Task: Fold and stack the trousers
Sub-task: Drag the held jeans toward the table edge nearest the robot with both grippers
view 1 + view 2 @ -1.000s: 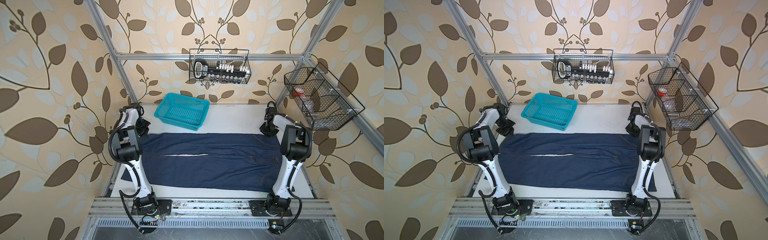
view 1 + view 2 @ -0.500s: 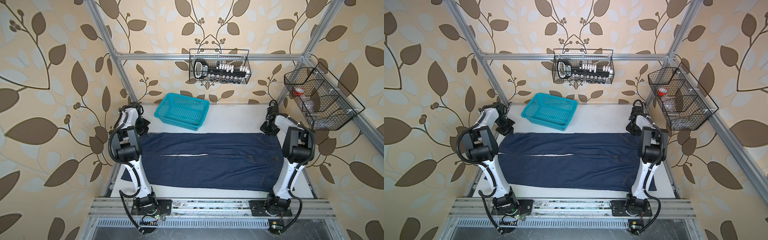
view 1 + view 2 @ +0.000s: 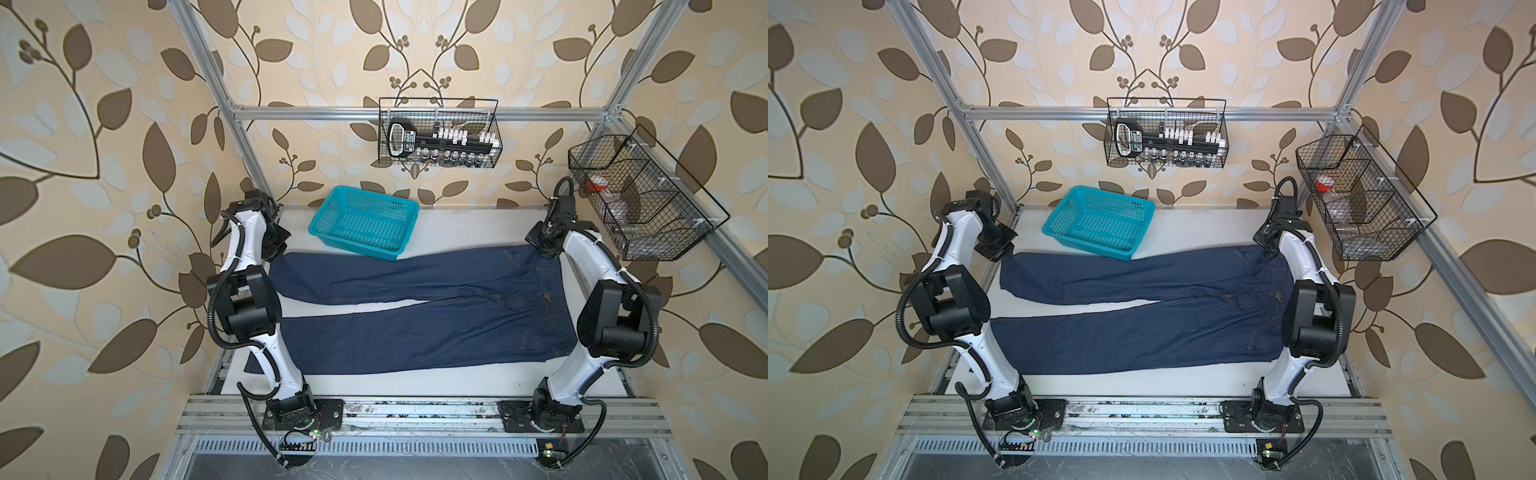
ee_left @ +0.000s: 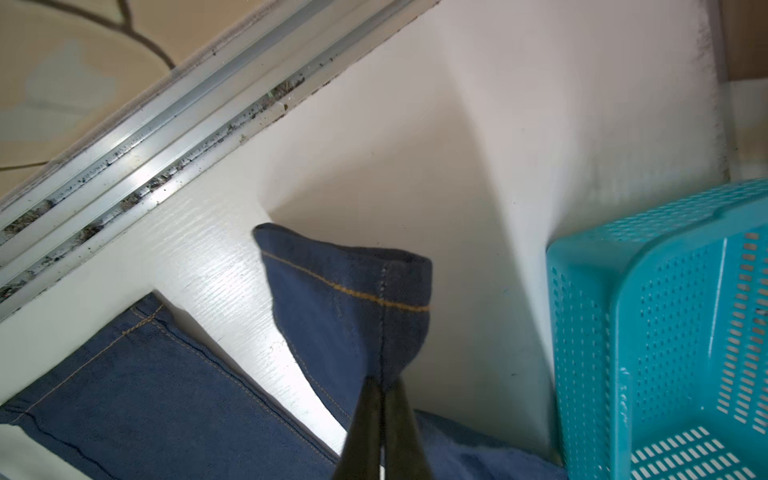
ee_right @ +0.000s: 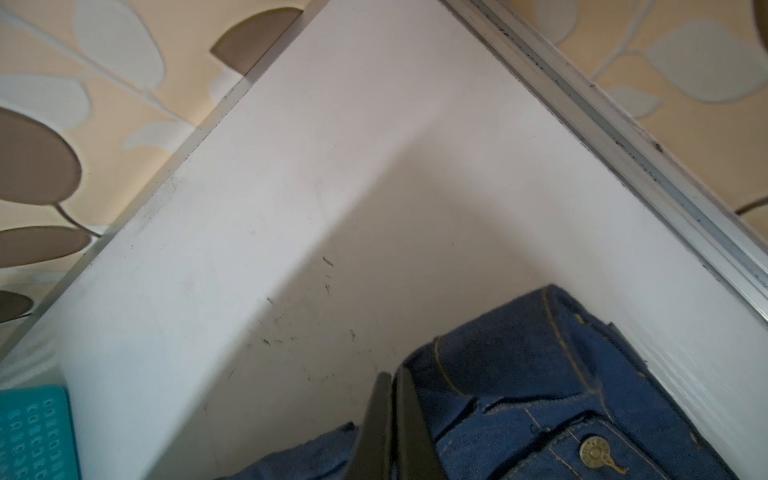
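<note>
The far leg's hem and the waistband's far corner point(image 5: 432, 361) are held in my grippers, so my right gripper should keep folding toward the waistband's near corner point(image 3: 564, 350) until the legs line up.
The dark navy trousers point(image 3: 415, 324) point(image 3: 1142, 332) lie spread flat on the white table, legs to the left and waistband to the right. My left gripper point(image 3: 276, 249) point(image 4: 382, 384) is shut on the hem of the far leg point(image 4: 345, 299). That hem, with its orange stitching, is raised off the table. My right gripper point(image 3: 542, 249) point(image 5: 392, 380) is shut at the far corner of the waistband point(image 5: 519, 365), where the denim bunches up beside the fingers. A metal button point(image 5: 594, 451) shows nearby.
A teal plastic basket point(image 3: 363, 222) point(image 3: 1100, 224) point(image 4: 665, 332) stands at the back, touching the far leg's edge. Two black wire baskets point(image 3: 440, 139) point(image 3: 640, 199) hang on the frame above the back and the right. Aluminium rails point(image 4: 124, 158) border the table.
The right gripper has closed on the far waistband corner, and the right arm has risen well above the table. The left gripper stays shut on the far hem.
</note>
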`<state>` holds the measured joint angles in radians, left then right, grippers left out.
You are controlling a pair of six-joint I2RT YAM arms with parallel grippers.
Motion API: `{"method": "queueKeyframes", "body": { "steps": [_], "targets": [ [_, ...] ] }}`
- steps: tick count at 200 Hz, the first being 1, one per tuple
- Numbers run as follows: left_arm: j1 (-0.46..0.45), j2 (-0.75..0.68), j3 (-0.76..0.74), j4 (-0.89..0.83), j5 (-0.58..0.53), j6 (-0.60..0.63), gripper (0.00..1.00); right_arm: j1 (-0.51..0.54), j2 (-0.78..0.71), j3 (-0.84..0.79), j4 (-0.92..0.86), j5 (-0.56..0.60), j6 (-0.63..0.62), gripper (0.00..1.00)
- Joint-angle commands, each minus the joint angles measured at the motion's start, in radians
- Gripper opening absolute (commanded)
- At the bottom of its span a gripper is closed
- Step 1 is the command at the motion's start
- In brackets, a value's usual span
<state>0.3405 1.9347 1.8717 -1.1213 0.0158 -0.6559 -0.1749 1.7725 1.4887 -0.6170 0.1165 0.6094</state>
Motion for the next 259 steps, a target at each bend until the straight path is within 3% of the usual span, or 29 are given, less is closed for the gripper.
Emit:
{"method": "queueKeyframes", "body": {
  "steps": [1, 46, 104, 183, 226, 259],
  "targets": [
    [0.025, -0.038, 0.076, -0.052, -0.033, 0.024, 0.0, -0.006, -0.06, 0.021, 0.015, -0.029, 0.011, 0.0],
    [0.028, -0.178, -0.079, -0.03, -0.027, 0.023, 0.0, -0.013, -0.207, -0.108, -0.018, -0.072, 0.062, 0.0],
    [0.103, -0.419, -0.323, 0.025, -0.121, -0.028, 0.0, -0.059, -0.364, -0.235, -0.058, -0.066, 0.131, 0.0],
    [0.158, -0.617, -0.539, 0.103, -0.067, -0.087, 0.0, -0.105, -0.596, -0.427, -0.182, -0.002, 0.217, 0.0],
    [0.161, -0.686, -0.573, 0.12, -0.07, -0.13, 0.0, -0.132, -0.707, -0.44, -0.282, 0.121, 0.268, 0.0],
    [0.163, -0.759, -0.714, 0.122, -0.062, -0.16, 0.0, -0.138, -0.762, -0.542, -0.324, 0.12, 0.303, 0.0]
  ]
}}
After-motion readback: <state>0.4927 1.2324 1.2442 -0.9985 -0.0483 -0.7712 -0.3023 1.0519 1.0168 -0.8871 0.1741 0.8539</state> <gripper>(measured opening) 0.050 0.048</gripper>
